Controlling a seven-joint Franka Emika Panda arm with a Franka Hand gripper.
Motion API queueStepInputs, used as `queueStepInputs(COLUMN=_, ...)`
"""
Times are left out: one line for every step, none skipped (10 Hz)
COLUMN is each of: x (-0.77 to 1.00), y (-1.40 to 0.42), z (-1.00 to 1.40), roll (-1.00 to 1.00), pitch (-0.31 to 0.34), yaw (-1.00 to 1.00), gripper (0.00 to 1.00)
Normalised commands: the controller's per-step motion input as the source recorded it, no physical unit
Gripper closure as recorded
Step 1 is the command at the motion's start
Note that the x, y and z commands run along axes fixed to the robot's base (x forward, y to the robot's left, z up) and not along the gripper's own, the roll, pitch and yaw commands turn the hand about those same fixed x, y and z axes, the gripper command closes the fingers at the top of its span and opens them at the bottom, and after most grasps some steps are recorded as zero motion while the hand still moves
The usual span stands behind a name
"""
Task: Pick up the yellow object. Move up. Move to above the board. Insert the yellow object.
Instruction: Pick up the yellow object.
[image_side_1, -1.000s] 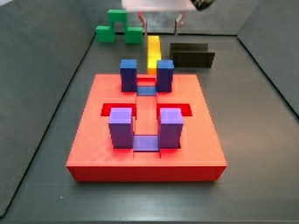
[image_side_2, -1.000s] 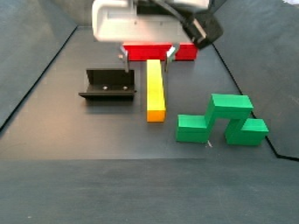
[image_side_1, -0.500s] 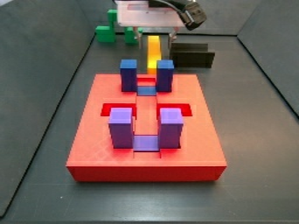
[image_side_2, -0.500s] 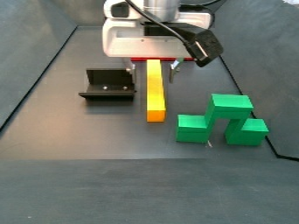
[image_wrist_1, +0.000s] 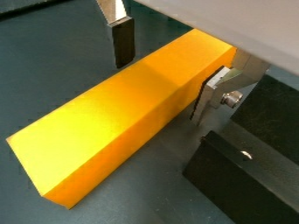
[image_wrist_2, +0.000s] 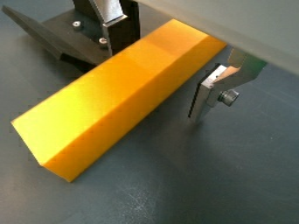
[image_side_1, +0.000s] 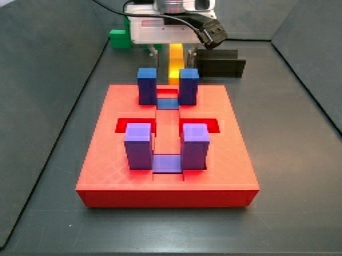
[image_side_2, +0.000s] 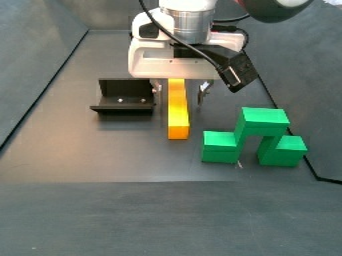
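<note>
I expect the yellow object to fit down between both pairs of blue-purple posts when I insert it, because the gaps between the posts line up along the board.
The yellow object is a long yellow-orange bar lying flat on the dark floor; it also shows in a side view behind the board. My gripper is low over the middle of it, open. In both wrist views the gripper straddles the bar, one finger on each long side with small gaps. The board is a red slab with two pairs of blue-purple posts. The gripper hides the board in the side view that shows the fixture at the left.
The black fixture stands beside the bar, close to one finger; it also shows in a wrist view and a side view. Green blocks stand on the bar's other side, also in a side view.
The gripper has come down from above over the bar's middle; its fingers now flank the bar. The bar has not moved.
</note>
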Motion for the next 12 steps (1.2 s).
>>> queueStepInputs(x=0.0, y=0.0, z=0.0, roll=-0.01, pitch=0.0, yaw=0.0, gripper=0.0)
queueStepInputs(x=0.0, y=0.0, z=0.0, roll=0.0, pitch=0.0, yaw=0.0, gripper=0.0)
queueStepInputs(x=0.0, y=0.0, z=0.0, roll=0.0, pitch=0.0, yaw=0.0, gripper=1.0)
queueStepInputs(x=0.0, y=0.0, z=0.0, roll=0.0, pitch=0.0, yaw=0.0, gripper=1.0)
queueStepInputs(x=0.0, y=0.0, z=0.0, roll=0.0, pitch=0.0, yaw=0.0, gripper=1.0)
queueStepInputs(x=0.0, y=0.0, z=0.0, roll=0.0, pitch=0.0, yaw=0.0, gripper=1.0)
queueStepInputs(x=0.0, y=0.0, z=0.0, roll=0.0, pitch=0.0, yaw=0.0, gripper=1.0)
queueStepInputs(x=0.0, y=0.0, z=0.0, roll=0.0, pitch=0.0, yaw=0.0, gripper=1.0)
queueStepInputs(x=0.0, y=0.0, z=0.0, roll=0.0, pitch=0.0, yaw=0.0, gripper=1.0)
queueStepInputs(x=0.0, y=0.0, z=0.0, roll=0.0, pitch=0.0, yaw=0.0, gripper=1.0)
queueStepInputs(x=0.0, y=0.0, z=0.0, roll=0.0, pitch=0.0, yaw=0.0, gripper=1.0)
queueStepInputs(x=0.0, y=0.0, z=0.0, roll=0.0, pitch=0.0, yaw=0.0, gripper=1.0)
